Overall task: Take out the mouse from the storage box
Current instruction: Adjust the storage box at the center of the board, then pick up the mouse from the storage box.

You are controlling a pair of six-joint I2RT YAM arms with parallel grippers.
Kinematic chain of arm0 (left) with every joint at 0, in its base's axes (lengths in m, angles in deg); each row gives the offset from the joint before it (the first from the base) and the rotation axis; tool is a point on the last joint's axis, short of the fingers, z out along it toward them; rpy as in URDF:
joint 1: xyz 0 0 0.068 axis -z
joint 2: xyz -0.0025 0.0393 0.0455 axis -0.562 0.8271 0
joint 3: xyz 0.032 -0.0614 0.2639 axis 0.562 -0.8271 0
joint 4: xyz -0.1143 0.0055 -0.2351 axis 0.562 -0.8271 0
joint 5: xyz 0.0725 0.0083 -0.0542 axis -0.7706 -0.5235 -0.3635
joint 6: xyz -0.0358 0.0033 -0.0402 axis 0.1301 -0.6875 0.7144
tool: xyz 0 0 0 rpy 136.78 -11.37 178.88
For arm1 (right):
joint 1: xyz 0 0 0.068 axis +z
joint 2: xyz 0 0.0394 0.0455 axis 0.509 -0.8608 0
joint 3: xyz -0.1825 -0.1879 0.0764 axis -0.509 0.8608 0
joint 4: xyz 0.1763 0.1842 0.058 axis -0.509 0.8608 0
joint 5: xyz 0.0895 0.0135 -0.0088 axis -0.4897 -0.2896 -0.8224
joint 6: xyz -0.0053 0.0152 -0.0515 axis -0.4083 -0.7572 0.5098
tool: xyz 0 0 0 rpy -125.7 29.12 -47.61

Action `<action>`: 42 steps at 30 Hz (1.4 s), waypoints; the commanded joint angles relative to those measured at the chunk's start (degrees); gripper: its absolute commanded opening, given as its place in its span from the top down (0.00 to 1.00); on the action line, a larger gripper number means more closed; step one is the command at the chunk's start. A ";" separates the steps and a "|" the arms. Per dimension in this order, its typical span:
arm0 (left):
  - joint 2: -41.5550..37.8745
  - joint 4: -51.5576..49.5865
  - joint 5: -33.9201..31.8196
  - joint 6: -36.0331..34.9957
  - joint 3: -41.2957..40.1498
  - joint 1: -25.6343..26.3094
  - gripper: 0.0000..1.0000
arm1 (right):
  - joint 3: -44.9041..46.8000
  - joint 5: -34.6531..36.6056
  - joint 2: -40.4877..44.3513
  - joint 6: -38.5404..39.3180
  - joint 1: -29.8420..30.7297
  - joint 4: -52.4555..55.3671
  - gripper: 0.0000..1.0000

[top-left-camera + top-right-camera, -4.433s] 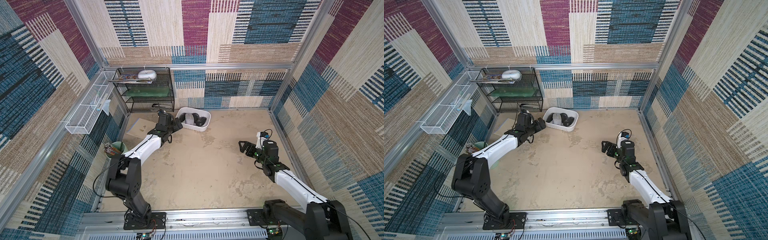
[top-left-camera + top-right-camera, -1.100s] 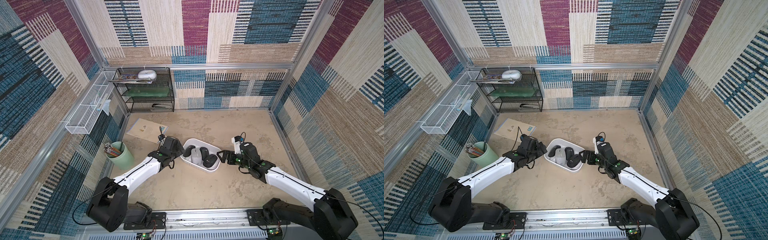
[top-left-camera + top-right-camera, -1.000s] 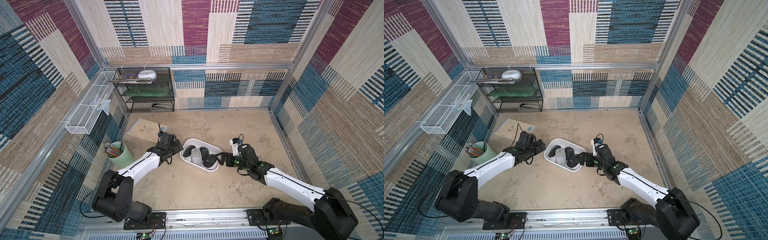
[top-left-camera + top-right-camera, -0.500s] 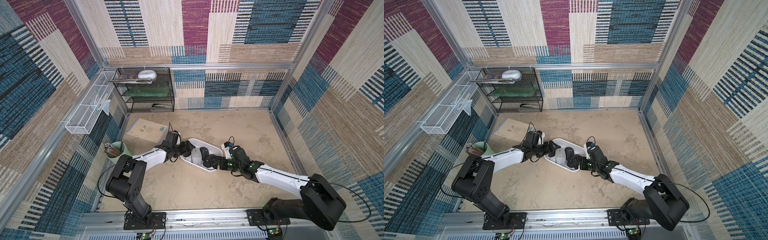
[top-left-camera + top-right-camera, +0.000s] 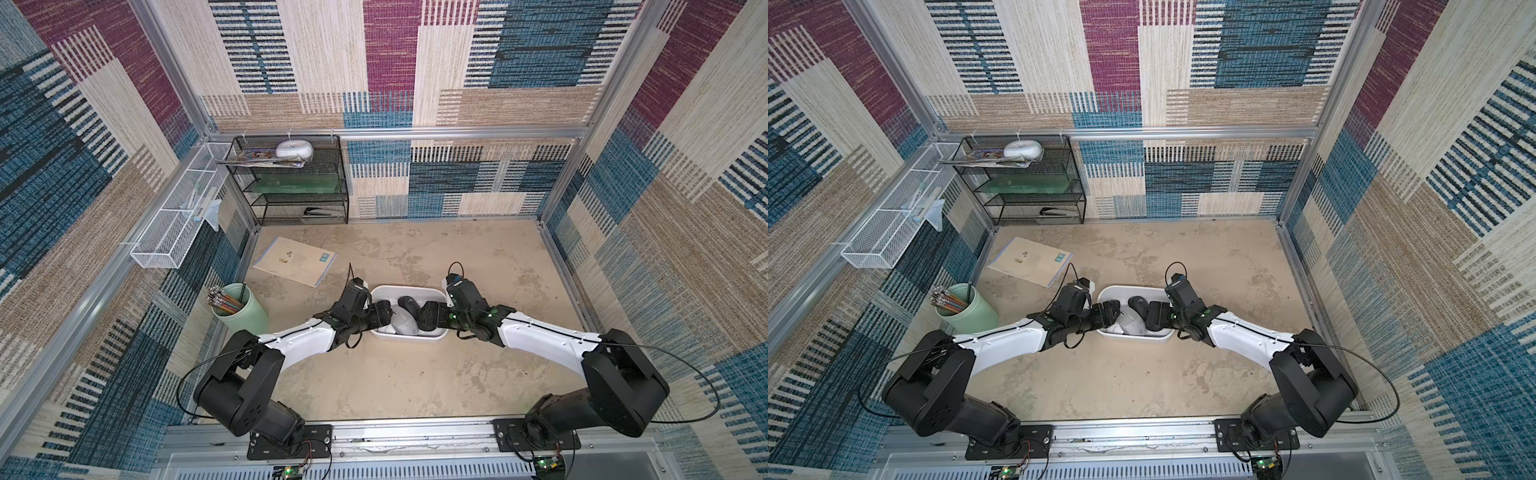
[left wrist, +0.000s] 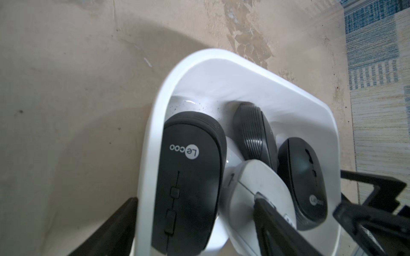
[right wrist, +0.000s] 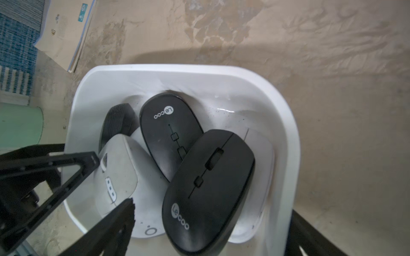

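Observation:
My right gripper has a finger outside the storage box's rim (image 7: 289, 179). It should lift clear and bring both fingers down around the black mouse inside (image 7: 209, 187).
The storage box (image 5: 405, 288), a shallow white tub, sits mid-table in both top views and holds several mice. My left gripper (image 5: 381, 313) reaches in from its left end and my right gripper (image 5: 428, 316) from its right end. In the left wrist view the left gripper (image 6: 195, 199) is open. One finger is outside the box wall (image 6: 153, 115), the other rests on a white mouse (image 6: 255, 184), and a black mouse (image 6: 188, 172) lies between them. The right gripper (image 7: 213, 208) is open around another black mouse (image 7: 208, 184), with one finger outside the rim (image 7: 290, 137).
A notebook (image 5: 295, 261) lies behind the box on the left. A green cup of pencils (image 5: 241, 309) stands by the left wall. A black mesh rack (image 5: 297, 183) and a white wire basket (image 5: 178, 220) occupy the back left corner.
The box, already mid-table, was turned from slanted to straight. In the last second both grippers moved in over its two ends, and the left jaws narrowed a little.

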 commanded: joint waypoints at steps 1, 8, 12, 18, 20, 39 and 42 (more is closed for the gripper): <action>-1.60 2.44 1.97 3.14 -1.29 1.46 0.15 | -1.35 -0.16 -0.47 1.99 -0.13 -0.44 0.02; -7.94 -6.03 -5.05 0.20 -0.95 1.38 0.12 | -1.54 4.43 1.54 5.50 -0.51 3.71 0.01; -14.05 -12.41 -10.02 -3.30 -0.94 1.38 0.09 | -2.99 6.76 5.44 10.18 -0.37 8.22 0.02; -21.82 -16.07 -13.39 -5.82 -2.79 1.35 0.08 | -6.55 3.58 7.00 11.00 0.34 12.65 0.05; -24.12 -16.66 -14.47 -5.58 -3.73 1.39 0.09 | -8.65 4.33 5.72 9.37 1.31 15.38 0.08; -34.63 -15.73 -21.40 -9.34 -11.44 1.38 0.08 | -24.60 18.45 -12.71 -0.61 11.24 34.03 0.17; -34.62 -15.45 -21.43 -9.53 -11.80 1.38 0.07 | -25.59 19.37 -14.11 -1.15 11.33 34.91 0.19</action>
